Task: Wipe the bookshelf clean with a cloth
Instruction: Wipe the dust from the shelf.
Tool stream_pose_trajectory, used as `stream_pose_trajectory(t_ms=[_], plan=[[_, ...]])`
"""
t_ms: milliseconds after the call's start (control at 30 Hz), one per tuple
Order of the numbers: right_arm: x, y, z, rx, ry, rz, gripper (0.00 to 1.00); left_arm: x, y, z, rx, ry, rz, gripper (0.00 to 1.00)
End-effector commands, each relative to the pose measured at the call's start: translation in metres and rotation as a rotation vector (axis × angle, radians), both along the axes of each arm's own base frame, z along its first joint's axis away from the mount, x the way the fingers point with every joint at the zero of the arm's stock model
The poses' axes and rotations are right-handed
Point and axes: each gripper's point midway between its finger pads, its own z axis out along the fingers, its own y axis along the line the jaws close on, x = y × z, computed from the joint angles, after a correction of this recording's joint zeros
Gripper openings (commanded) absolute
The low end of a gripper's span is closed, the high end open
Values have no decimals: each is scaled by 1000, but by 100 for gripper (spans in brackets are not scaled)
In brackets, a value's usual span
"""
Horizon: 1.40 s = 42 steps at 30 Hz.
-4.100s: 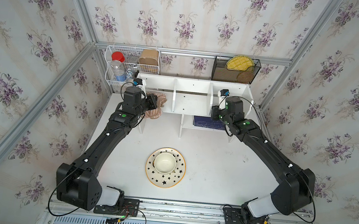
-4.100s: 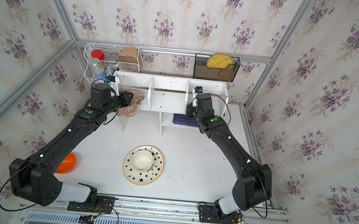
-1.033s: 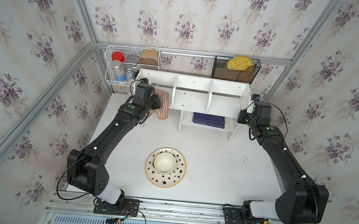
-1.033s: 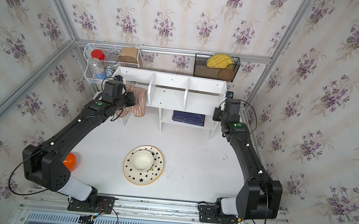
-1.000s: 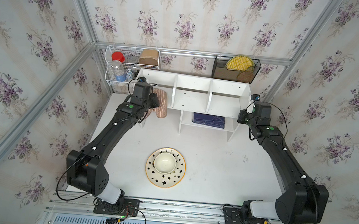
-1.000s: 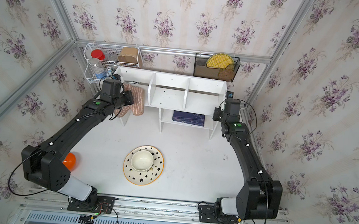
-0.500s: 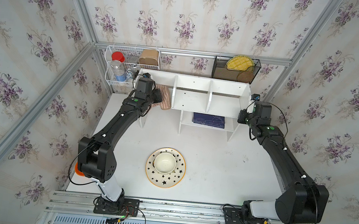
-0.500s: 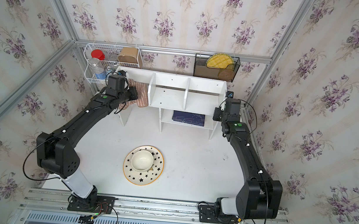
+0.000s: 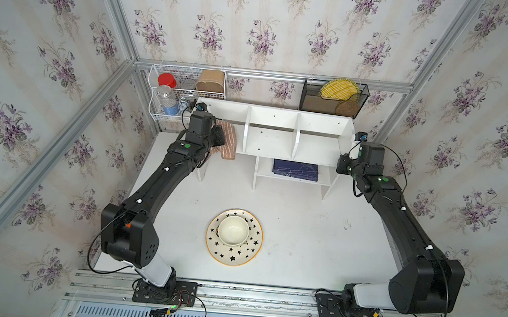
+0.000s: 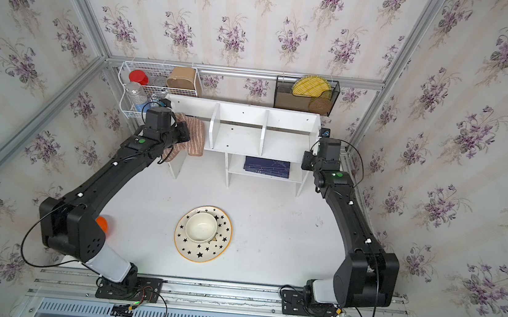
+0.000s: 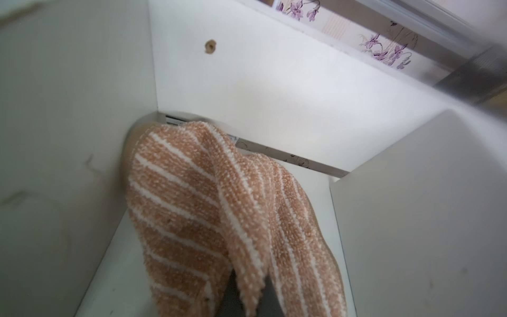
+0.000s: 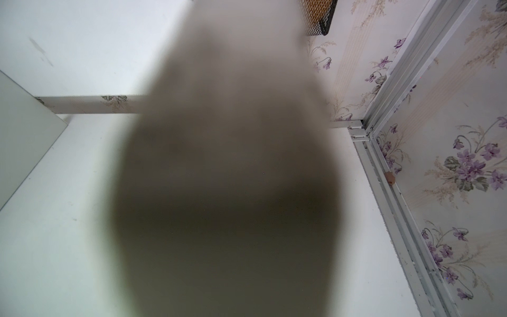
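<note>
My left gripper should turn back and bring the brown striped cloth to the middle compartment (image 9: 271, 142), because the cloth touches the end of its compartment (image 11: 125, 150).
The white bookshelf (image 9: 270, 141) (image 10: 238, 138) stands at the back of the table. My left gripper (image 9: 219, 136) (image 10: 184, 132) is inside its left compartment, shut on the brown striped cloth (image 9: 227, 140) (image 10: 195, 138). In the left wrist view the cloth (image 11: 219, 205) drapes over the dark fingers (image 11: 233, 296) and touches the compartment's left wall and floor. My right gripper (image 9: 345, 162) (image 10: 308, 160) is at the shelf's right end. The end wall (image 12: 233, 164) fills the right wrist view as a blur between the jaws, and the jaws seem shut on it.
A dark blue book (image 9: 295, 170) lies on the lower shelf. A starred plate with a bowl (image 9: 234, 237) sits mid-table. Behind the shelf hang a white wire rack (image 9: 185, 94) and a black mesh organizer (image 9: 333, 98). An orange object (image 10: 101, 223) lies by the left arm's base.
My left gripper has carried the cloth from the shelf's front left edge back into the left compartment. The right arm has stayed at the shelf's right end.
</note>
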Motion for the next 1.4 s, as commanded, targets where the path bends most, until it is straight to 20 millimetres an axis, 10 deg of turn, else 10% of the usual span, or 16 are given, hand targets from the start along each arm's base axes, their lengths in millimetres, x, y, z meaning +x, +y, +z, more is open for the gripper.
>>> stream_pose_trajectory(t_ms=[0, 233, 500, 900, 1033, 1367], plan=[[1, 23, 4, 161, 10, 54, 0, 0, -7, -4, -14, 14, -28, 0], [3, 23, 14, 161, 4, 57, 0, -30, -39, -8, -65, 5, -130, 0], [2, 21, 17, 154, 3, 45, 0, -80, -1, 93, -20, -195, -46, 0], [1, 22, 14, 170, -7, 42, 0, -168, -122, 177, -320, -422, -598, 0], [2, 22, 8, 171, 3, 41, 0, -159, -159, 167, -289, -387, -647, 0], [0, 21, 6, 161, -4, 44, 0, -63, -199, 103, -189, -250, -482, 0]])
